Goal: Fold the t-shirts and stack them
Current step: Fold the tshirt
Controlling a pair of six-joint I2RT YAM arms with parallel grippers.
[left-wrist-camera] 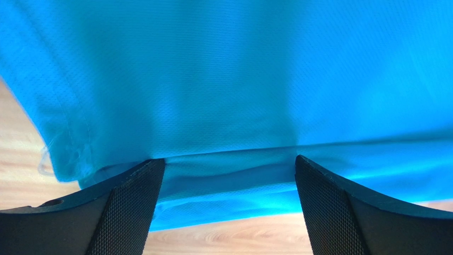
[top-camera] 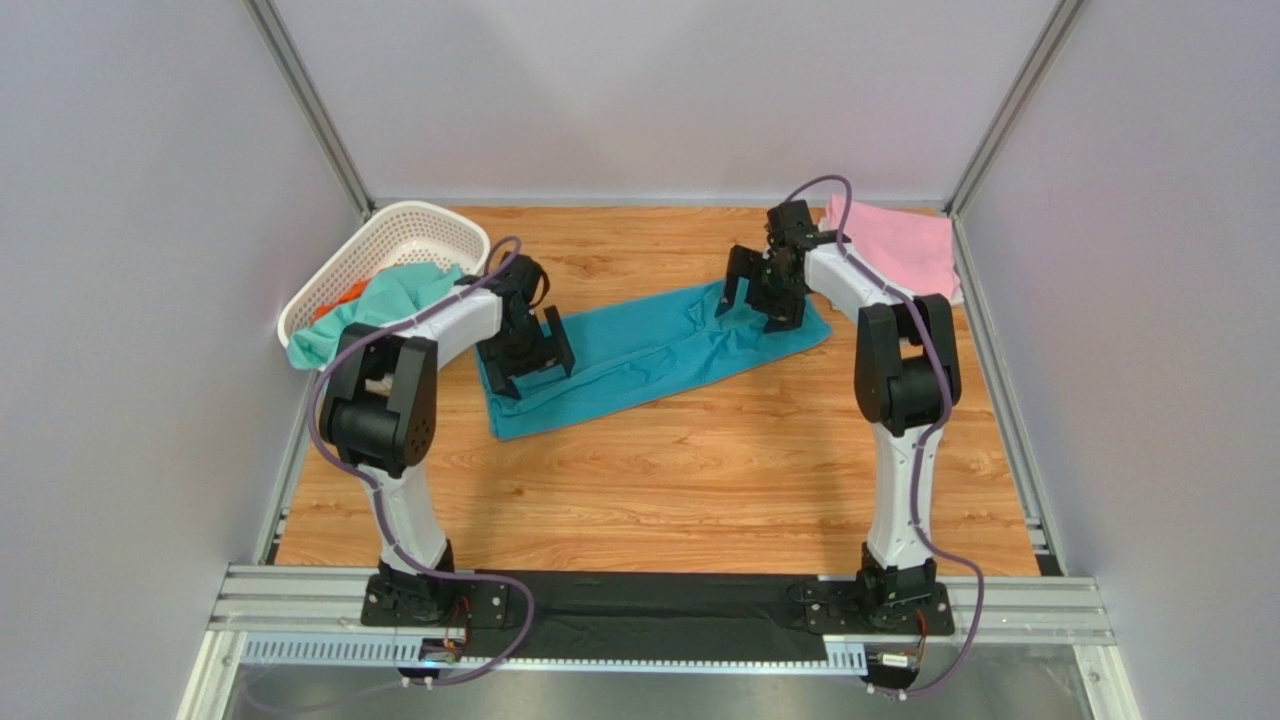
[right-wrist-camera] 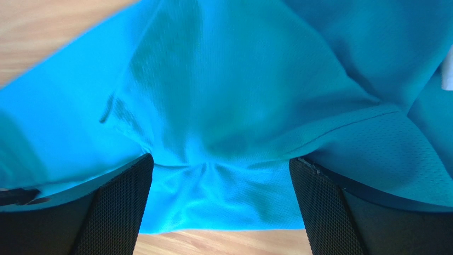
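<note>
I have the teal-blue t-shirt's long strip [top-camera: 649, 360] lying crosswise in front of me, so my left gripper should swing the t-shirt's hem end [top-camera: 514, 420] towards my arm bases before both grippers fold it.
The teal-blue t-shirt [top-camera: 646, 353] lies folded into a long strip across the middle of the wooden table. My left gripper [top-camera: 529, 365] is open over its left end; the cloth [left-wrist-camera: 228, 79] fills the left wrist view, and its layered edge runs between my spread fingers [left-wrist-camera: 127, 207]. My right gripper [top-camera: 759, 293] is open over the strip's right end, where the cloth [right-wrist-camera: 228, 106] is puckered between my fingers [right-wrist-camera: 114, 207]. A pink t-shirt [top-camera: 899, 248] lies at the far right corner. A mint-green t-shirt [top-camera: 376, 305] hangs out of the basket, with a bit of orange cloth [top-camera: 343, 293] behind it.
A white lattice basket [top-camera: 394, 240] stands at the far left corner. Grey walls and metal posts close in the table on three sides. Bare wood [top-camera: 676, 480] lies between the strip and the arm bases.
</note>
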